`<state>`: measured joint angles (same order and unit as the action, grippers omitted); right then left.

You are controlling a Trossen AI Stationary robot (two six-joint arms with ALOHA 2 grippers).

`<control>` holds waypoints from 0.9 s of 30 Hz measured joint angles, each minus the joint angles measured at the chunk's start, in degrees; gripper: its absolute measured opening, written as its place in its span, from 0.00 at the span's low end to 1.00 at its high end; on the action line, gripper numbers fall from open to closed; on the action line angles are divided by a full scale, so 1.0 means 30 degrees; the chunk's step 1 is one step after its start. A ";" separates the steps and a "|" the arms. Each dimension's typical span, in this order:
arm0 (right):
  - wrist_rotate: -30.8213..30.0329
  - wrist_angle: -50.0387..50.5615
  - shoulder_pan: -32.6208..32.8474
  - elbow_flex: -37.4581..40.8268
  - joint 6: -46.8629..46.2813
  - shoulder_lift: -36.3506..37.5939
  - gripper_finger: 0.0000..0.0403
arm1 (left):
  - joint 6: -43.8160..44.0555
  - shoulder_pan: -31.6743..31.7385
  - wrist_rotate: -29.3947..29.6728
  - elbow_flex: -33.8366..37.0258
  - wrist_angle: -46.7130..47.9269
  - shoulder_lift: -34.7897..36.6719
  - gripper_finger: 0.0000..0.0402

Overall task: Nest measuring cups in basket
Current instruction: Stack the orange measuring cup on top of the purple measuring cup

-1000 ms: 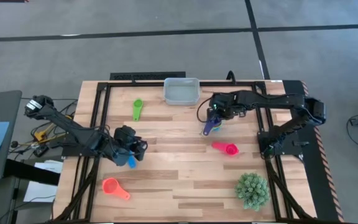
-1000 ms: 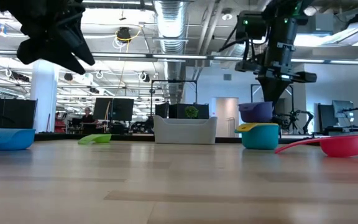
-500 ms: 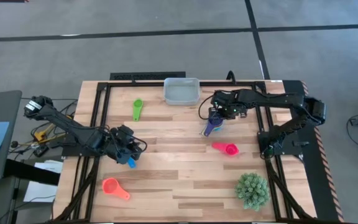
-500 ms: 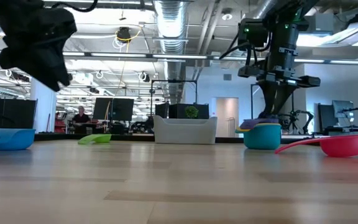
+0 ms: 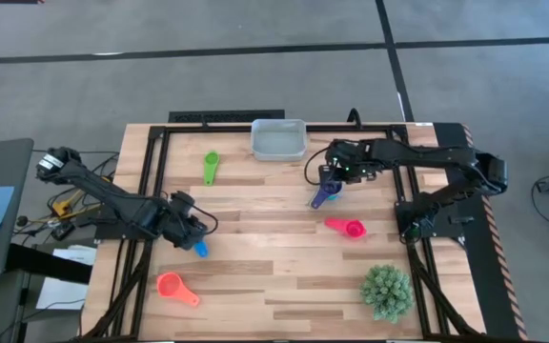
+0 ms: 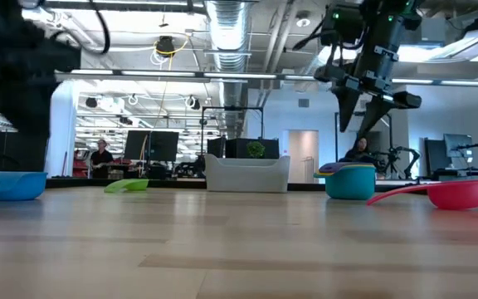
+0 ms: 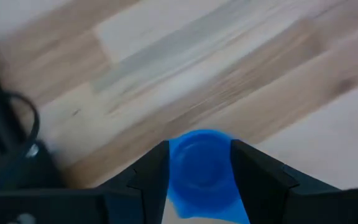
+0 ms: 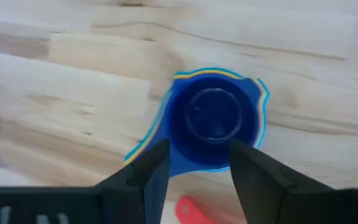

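Observation:
I should first bring the orange-red cup to the middle with my left gripper, toward my right gripper, because the blue cup (image 5: 201, 249) is smaller than the orange-red cup (image 5: 172, 284).
A purple measuring cup (image 8: 213, 124) sits nested in a yellow-orange and a teal cup; the stack (image 6: 348, 181) stands on the table right of the basket (image 5: 278, 140). My right gripper (image 6: 362, 108) hangs open just above the stack, holding nothing. On the left of the table, a blue cup (image 7: 201, 165) rests on the wood, and my left gripper (image 5: 192, 236) stands open over it, one finger to either side. The green cup (image 5: 210, 169), the pink cup (image 5: 347, 227) and the orange-red cup (image 5: 175, 286) lie loose on the table. The basket holds no cup.
A round spiky green plant (image 5: 387, 291) stands at the near right corner. Black frame rails (image 5: 155, 181) run along the table's left, right and far edges. Bare wood lies in the middle of the table, between the two arms.
My right gripper has lowered the purple cup into the yellow-orange and teal stack, opened, let it go and risen a little above it. My left gripper has come down toward the blue cup, staying open.

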<state>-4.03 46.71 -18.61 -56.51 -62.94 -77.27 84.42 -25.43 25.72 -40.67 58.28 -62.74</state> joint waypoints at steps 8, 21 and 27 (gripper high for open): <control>-0.0022 -0.0401 0.0645 0.0000 0.0003 0.0584 0.46 | 0.0037 0.0824 -0.3571 0.3394 -0.2935 0.0183 0.39; -0.0117 -0.0450 0.1338 0.0000 0.0057 0.0923 0.45 | 0.0108 0.0813 -0.5443 0.2086 -0.1487 0.0175 0.39; -0.0144 -0.0934 0.1677 0.0000 0.0004 0.0923 0.44 | 0.0979 -0.1034 -0.7028 -0.0009 -0.0562 0.0182 0.39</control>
<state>-4.46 43.91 -13.58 -56.51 -62.93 -74.50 87.35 -28.53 4.64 -40.70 56.59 -62.19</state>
